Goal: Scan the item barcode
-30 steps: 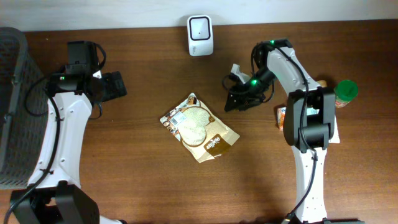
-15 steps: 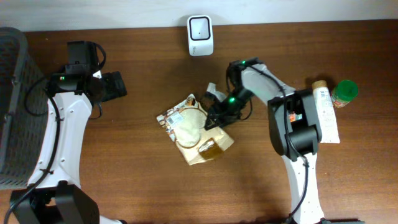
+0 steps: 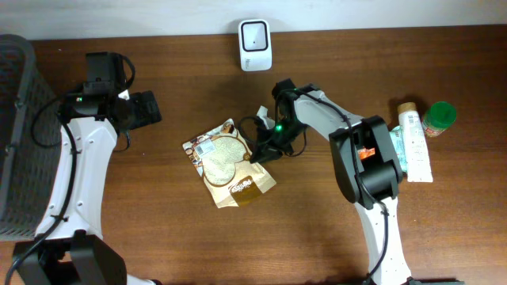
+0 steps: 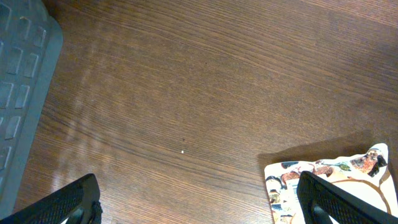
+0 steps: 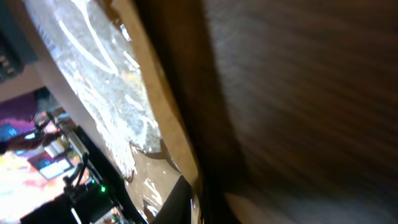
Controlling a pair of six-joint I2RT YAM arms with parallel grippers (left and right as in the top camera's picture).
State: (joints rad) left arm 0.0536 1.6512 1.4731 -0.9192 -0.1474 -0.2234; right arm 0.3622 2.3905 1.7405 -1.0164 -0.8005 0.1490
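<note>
The bag's label end (image 3: 208,138) is angled away from the scanner, so my right gripper should move off the bag's opposite edge and push the bag straight from the label's side.
The item, a brown snack bag (image 3: 228,165) with a clear window and a white label near its upper-left corner, lies flat at the table's middle. My right gripper (image 3: 262,150) is shut on the bag's right edge. In the right wrist view the bag's brown edge (image 5: 168,118) runs down into the closed jaws of the right gripper (image 5: 198,202). The white barcode scanner (image 3: 255,34) stands at the back edge, apart from the bag. My left gripper (image 3: 144,109) hangs open over bare wood to the left. A corner of the bag (image 4: 329,177) shows by the left gripper's right finger (image 4: 348,199).
A dark mesh basket (image 3: 16,134) fills the far left; its rim (image 4: 18,74) shows in the left wrist view. At the right lie a white tube (image 3: 413,142), a green-lidded jar (image 3: 440,115) and an orange packet (image 3: 364,153) beside the right arm's base.
The right gripper swung left from near the scanner side onto the bag and shut on its right edge. The bag has shifted left and turned a little. The left arm stayed still.
</note>
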